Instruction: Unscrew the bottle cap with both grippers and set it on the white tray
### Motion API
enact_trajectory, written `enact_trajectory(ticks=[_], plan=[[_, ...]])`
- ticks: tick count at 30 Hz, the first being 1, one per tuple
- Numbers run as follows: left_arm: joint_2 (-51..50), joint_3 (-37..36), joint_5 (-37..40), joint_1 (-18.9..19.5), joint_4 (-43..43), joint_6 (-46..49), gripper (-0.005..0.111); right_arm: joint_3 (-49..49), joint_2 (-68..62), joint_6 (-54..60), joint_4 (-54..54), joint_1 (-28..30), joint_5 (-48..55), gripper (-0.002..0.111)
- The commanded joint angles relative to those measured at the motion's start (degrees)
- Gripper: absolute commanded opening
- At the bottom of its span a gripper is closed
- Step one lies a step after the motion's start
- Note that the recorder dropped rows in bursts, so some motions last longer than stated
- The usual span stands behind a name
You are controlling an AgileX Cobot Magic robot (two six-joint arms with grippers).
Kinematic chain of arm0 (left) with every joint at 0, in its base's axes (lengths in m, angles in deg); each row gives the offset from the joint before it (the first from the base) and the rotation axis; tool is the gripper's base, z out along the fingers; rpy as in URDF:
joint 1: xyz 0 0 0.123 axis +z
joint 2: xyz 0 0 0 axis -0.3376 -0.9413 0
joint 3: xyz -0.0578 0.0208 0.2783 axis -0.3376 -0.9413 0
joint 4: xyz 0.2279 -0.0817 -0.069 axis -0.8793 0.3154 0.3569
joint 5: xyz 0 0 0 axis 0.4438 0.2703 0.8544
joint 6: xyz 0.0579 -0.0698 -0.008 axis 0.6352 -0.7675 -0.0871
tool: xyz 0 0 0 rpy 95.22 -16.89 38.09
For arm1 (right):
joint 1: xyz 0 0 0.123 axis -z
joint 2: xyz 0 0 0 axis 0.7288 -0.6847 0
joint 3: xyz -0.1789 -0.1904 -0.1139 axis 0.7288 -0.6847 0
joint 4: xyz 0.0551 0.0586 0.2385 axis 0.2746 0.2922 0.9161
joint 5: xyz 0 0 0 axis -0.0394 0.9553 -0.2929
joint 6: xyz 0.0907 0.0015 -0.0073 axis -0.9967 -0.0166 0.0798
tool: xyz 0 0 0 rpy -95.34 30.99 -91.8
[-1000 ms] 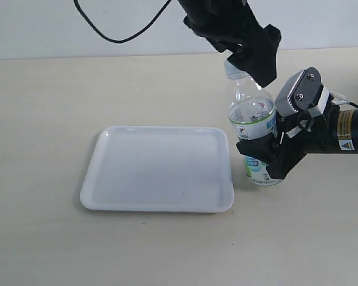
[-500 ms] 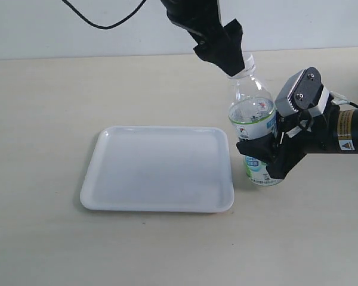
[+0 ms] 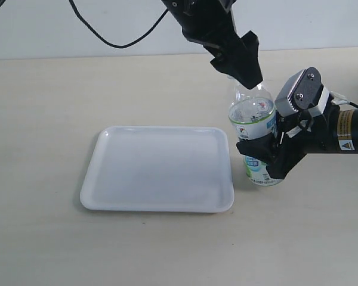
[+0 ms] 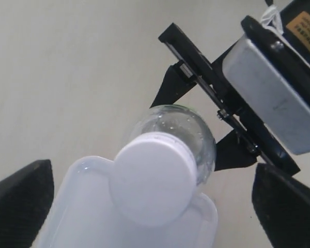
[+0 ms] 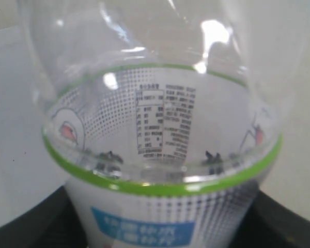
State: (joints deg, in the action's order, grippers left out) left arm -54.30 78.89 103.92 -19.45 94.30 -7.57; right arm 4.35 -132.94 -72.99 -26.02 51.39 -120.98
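The white bottle cap (image 4: 153,179) will come off alone when I twist and lift, because my right gripper is closed on the bottle's labelled body (image 3: 255,132).
The clear bottle (image 3: 253,134) with its white, green and blue label stands upright just right of the white tray (image 3: 158,170). My right gripper (image 3: 264,159) is shut on its labelled body; in the right wrist view the bottle (image 5: 160,129) fills the frame between dark fingers (image 5: 26,227). The all-black left gripper (image 3: 246,70) hangs over the neck and hides the cap in the exterior view. The left wrist view shows the white bottle cap (image 4: 152,178) sitting on the neck, with the two fingers (image 4: 20,201) wide apart on either side, open and not touching it.
A beige tabletop (image 3: 48,107) surrounds everything. The black cable (image 3: 116,42) of the left arm loops above the table's far edge against the pale wall. The grey-white block of the right gripper (image 4: 271,98) sits close beside the bottle's shoulder.
The left gripper swung left off the neck, baring the cap, then came back right and lower over it. The bottle, the right gripper and the tray have not moved.
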Motion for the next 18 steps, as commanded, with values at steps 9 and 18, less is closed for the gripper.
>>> enact_trajectory(ticks=[9, 18], plan=[[0.33, -0.11, -0.22, 0.0, 1.65, -0.55, 0.045, 0.03, 0.23, -0.35, -0.03, 0.03, -0.57, 0.0], [0.33, -0.11, -0.22, 0.0, 1.65, -2.14, 0.004, 0.03, 0.23, -0.35, -0.03, 0.03, -0.57, 0.0]])
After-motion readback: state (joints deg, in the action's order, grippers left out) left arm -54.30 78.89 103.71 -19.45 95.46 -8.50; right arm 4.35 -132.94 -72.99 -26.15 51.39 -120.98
